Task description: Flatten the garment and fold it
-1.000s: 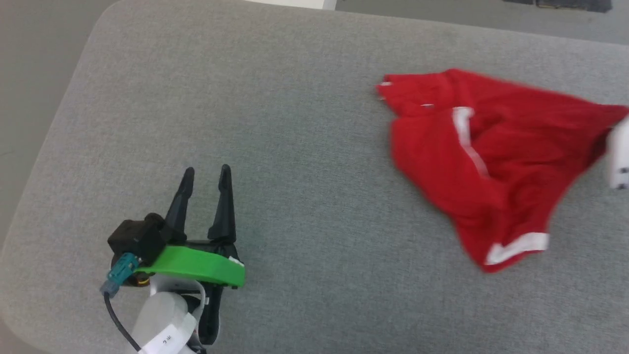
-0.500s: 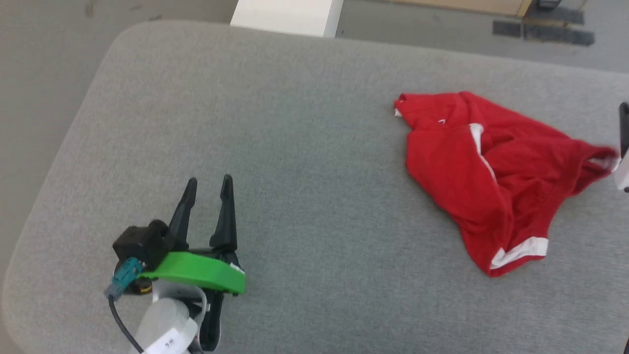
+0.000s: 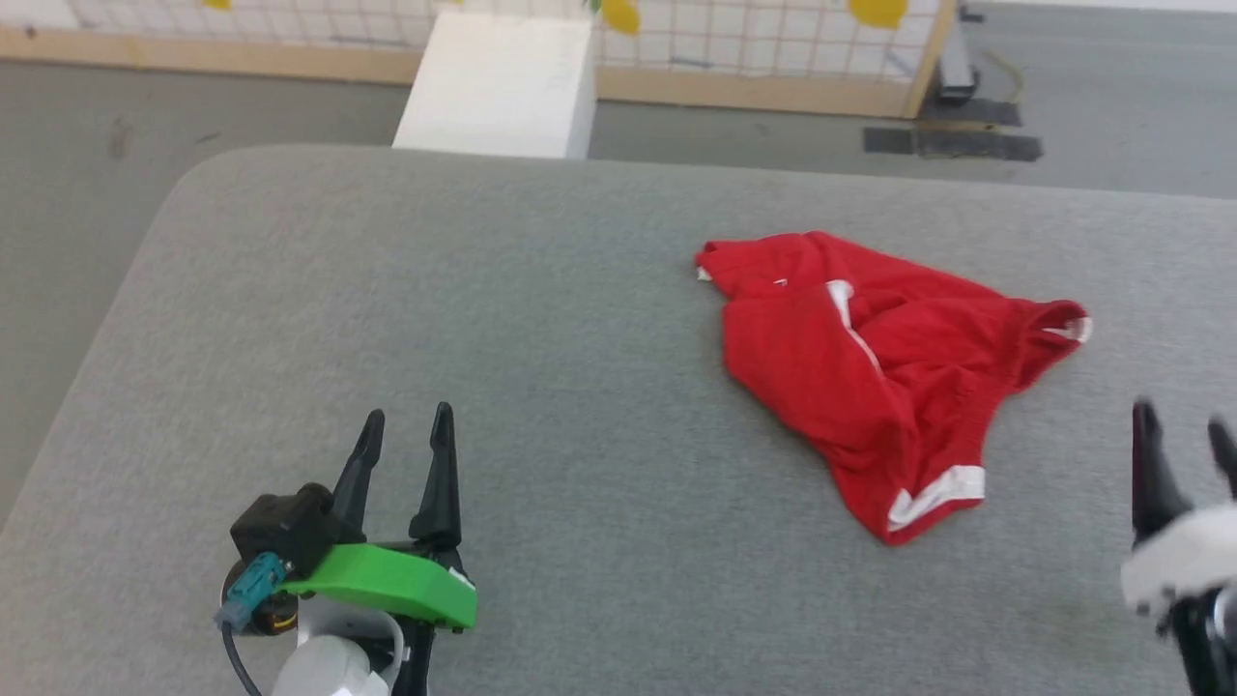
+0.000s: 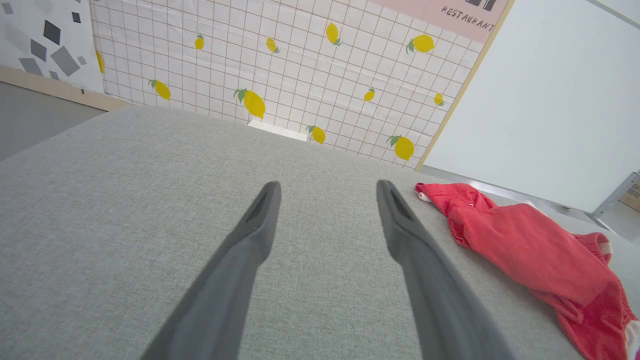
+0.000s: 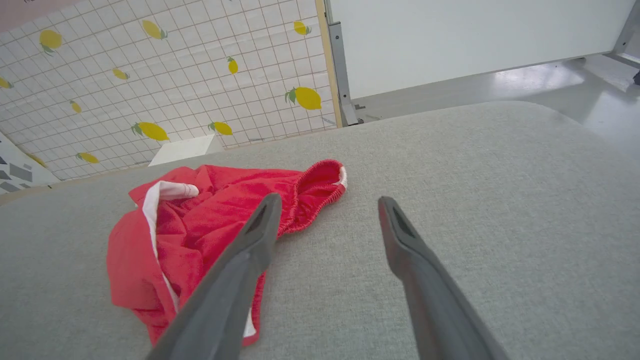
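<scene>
My grippers will make the garment (image 3: 800, 348) show a broad, long stripe when they lift its ends apart, because a sliver of white stripe (image 3: 849, 319) peeks from its folds.
The garment (image 3: 870, 367), red shorts with white stripes and hem bands, lies crumpled on the grey padded table (image 3: 580, 290), right of the middle. Its elastic waistband points toward the right. My right gripper (image 3: 1184, 435) stands open near the lower right, a short way off the garment and holding nothing. In the right wrist view the garment (image 5: 200, 230) lies ahead and to the left of the open right gripper (image 5: 327, 205). My left gripper (image 3: 406, 425) stands open at the lower left, well clear of the cloth. The left wrist view has the garment (image 4: 530, 250) off to the right of the left gripper (image 4: 327, 187).
A white box (image 3: 498, 87) stands on the floor beyond the table's far edge. Behind it runs a lemon-patterned grid wall (image 3: 754, 39). The table's rounded far-left corner (image 3: 203, 174) is near. Bare table surface stretches between the two grippers.
The right gripper has let go of the garment and drawn back toward the near right. The garment now lies settled on the table. The head camera has tilted up, shifting the picture.
</scene>
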